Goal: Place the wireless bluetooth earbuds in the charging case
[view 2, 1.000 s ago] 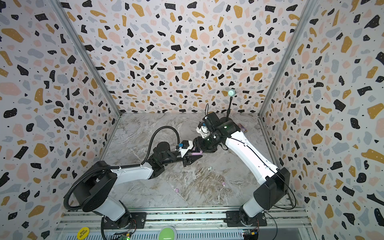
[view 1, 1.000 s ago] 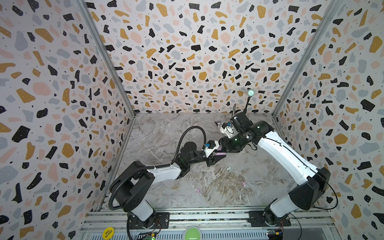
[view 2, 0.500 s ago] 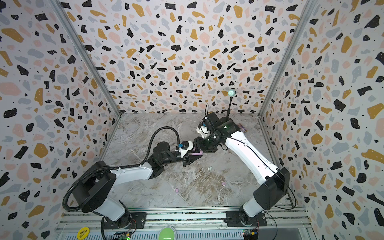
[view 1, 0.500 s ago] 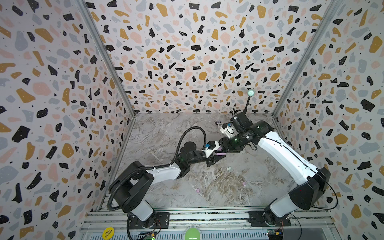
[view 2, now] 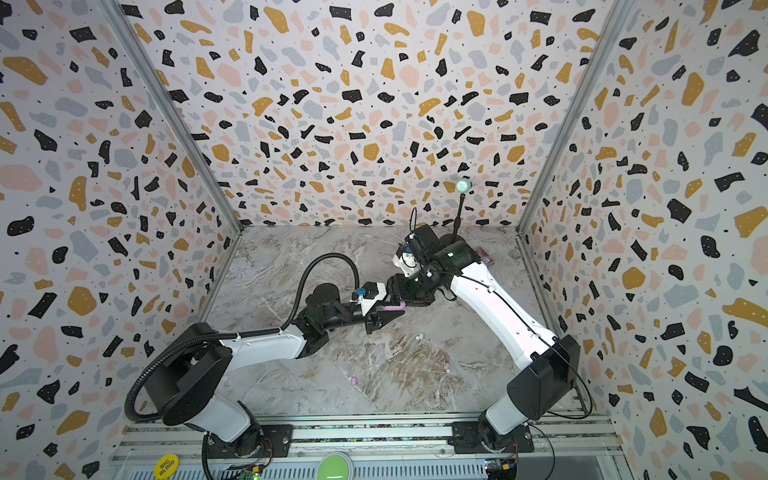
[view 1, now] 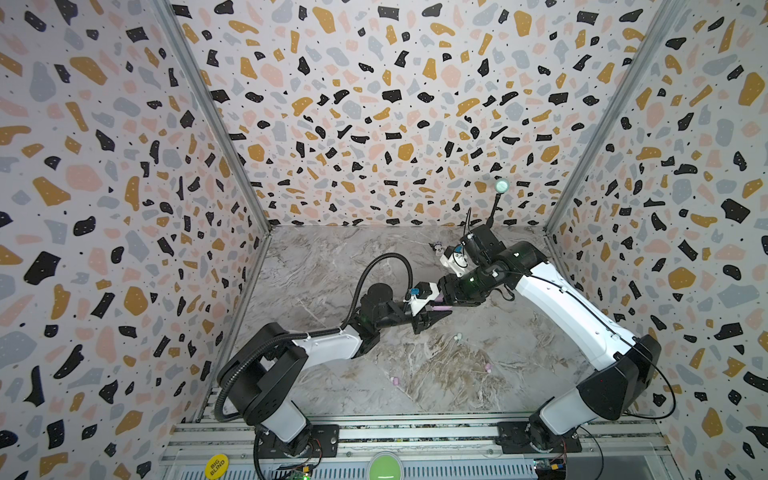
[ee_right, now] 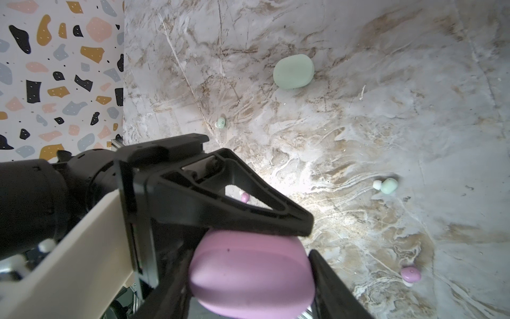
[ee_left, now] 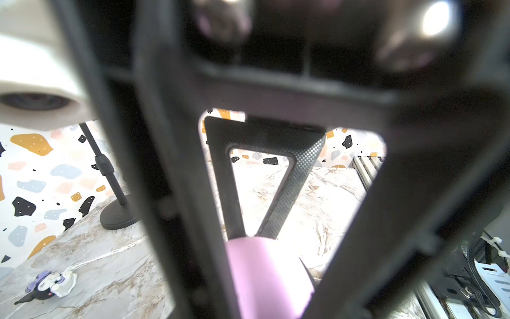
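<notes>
The pink charging case [ee_right: 252, 273] is hanging closed in both of the robot's grippers, so the left gripper should keep hold of it while the right gripper opens the case's lid and then gets a pink earbud [view 1: 487, 367].
Above the middle of the marble floor, a pink charging case [view 1: 441, 308] [ee_right: 251, 273] [ee_left: 265, 276] hangs closed between both grippers. My right gripper [view 1: 448, 298] [ee_right: 248, 292] is shut on its sides. My left gripper [view 1: 435, 316] is shut on it from above and below, one finger [ee_right: 234, 204] lying across its top. A closed mint case [ee_right: 294, 71] lies on the floor. Two mint earbuds [ee_right: 220, 122] [ee_right: 386, 185] and two pink earbuds [ee_right: 410, 274] [ee_right: 244, 197] lie loose there. In both top views I see one mint bud [view 1: 458, 336] [view 2: 419, 336] and pink buds [view 1: 487, 367] [view 1: 396, 380].
A small purple and white figurine [view 1: 436, 247] [ee_left: 51, 284] stands near the back wall. A black stand [view 1: 494, 208] with a round base [ee_left: 118, 218] rises at the back right. A dark flat card [view 2: 484, 255] lies behind the right arm. Terrazzo walls enclose three sides.
My left gripper's jaws have closed onto the pink case. Both arms have stayed almost where they were.
</notes>
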Available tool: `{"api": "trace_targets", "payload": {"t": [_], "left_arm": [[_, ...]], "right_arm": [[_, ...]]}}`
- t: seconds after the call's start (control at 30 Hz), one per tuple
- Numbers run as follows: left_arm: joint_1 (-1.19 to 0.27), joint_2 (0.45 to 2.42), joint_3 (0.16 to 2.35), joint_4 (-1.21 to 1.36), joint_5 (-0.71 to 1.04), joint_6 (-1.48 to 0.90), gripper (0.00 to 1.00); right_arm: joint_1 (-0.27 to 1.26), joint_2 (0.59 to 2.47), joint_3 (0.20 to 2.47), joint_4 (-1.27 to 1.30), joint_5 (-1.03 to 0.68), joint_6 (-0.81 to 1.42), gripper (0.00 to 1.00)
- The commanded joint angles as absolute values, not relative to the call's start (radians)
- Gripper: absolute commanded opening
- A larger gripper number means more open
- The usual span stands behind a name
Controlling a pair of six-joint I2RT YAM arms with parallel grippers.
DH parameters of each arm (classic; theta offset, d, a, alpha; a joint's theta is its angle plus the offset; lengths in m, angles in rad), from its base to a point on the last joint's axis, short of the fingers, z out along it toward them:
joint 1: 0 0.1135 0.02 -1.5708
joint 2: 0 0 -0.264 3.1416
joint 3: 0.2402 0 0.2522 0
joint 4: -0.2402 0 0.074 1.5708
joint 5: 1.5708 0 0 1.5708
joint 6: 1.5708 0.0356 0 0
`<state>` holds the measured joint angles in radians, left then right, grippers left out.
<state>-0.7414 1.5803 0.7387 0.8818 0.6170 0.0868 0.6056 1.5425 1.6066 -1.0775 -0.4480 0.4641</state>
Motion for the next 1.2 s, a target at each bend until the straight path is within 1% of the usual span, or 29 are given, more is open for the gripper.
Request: {"api": "trace_targets", "payload": {"t": [0.0, 0.2, 0.43, 0.53, 0.6, 0.77, 0.83, 0.9, 1.03, 1.17], "left_arm": [[-0.735, 1.542, 0.770, 0.911, 0.624, 0.085, 0.30], [-0.735, 1.536, 0.760, 0.905, 0.628, 0.084, 0.28], [-0.735, 1.534, 0.746, 0.902, 0.637, 0.061, 0.25], [-0.734, 1.535, 0.737, 0.917, 0.646, 0.030, 0.23], [-0.735, 1.534, 0.734, 0.927, 0.650, 0.005, 0.19], [-0.735, 1.518, 0.728, 0.933, 0.671, -0.018, 0.17], [-0.735, 1.512, 0.733, 0.911, 0.679, -0.017, 0.16], [-0.735, 1.513, 0.738, 0.906, 0.694, -0.025, 0.16], [-0.734, 1.523, 0.751, 0.939, 0.746, -0.084, 0.15], [-0.734, 1.527, 0.753, 0.995, 0.790, -0.164, 0.15]], "right_arm": [[0.613, 1.518, 1.602, -1.120, -0.441, 0.466, 0.63], [0.586, 1.497, 1.606, -1.103, -0.450, 0.477, 0.77], [0.528, 1.451, 1.599, -1.106, -0.462, 0.464, 0.88], [0.477, 1.416, 1.590, -1.115, -0.462, 0.428, 0.91], [0.455, 1.392, 1.578, -1.114, -0.452, 0.381, 0.91], [0.445, 1.344, 1.536, -1.100, -0.426, 0.261, 0.94], [0.449, 1.329, 1.532, -1.082, -0.450, 0.224, 0.94], [0.479, 1.305, 1.534, -1.052, -0.459, 0.185, 0.94], [0.592, 1.239, 1.480, -0.984, -0.342, 0.113, 0.93], [0.628, 1.181, 1.396, -0.915, -0.267, 0.091, 0.92]]}}
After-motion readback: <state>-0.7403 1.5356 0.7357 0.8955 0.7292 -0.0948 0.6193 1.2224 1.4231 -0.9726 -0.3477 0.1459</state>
